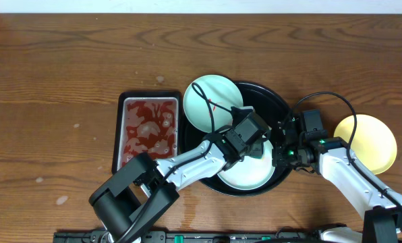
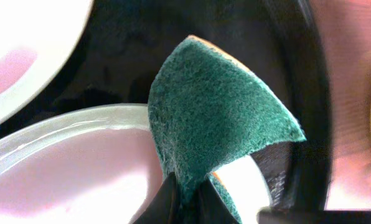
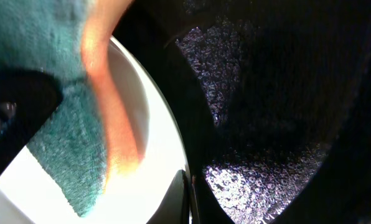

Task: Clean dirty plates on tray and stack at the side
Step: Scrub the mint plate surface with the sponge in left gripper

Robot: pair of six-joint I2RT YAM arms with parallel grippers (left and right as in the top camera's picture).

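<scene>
The sponge sticks out past the near mint plate's rim (image 2: 139,117) next to the robot's right gripper, so the left gripper should wipe back over the plate toward its opposite side (image 1: 229,175).
The round black tray (image 1: 276,106) holds a pale mint plate (image 1: 245,177) at its near side. My left gripper (image 1: 258,143) is shut on a green scouring sponge (image 2: 216,118), which rests on that plate (image 2: 67,168). My right gripper (image 1: 280,154) is shut on the same plate's right rim (image 3: 149,118), with the sponge (image 3: 67,155) just beside it. A second mint plate (image 1: 211,101) with a small red smear lies over the tray's far left rim. The pale yellow plate (image 1: 367,143) sits on the wooden tabletop to the right of the tray.
A small rectangular metal tray (image 1: 147,131) with red sauce stands just left of the black tray. Bare wood-grain tabletop (image 1: 52,81) spreads to the left and along the far side. A black cable loops above my right arm (image 1: 353,175).
</scene>
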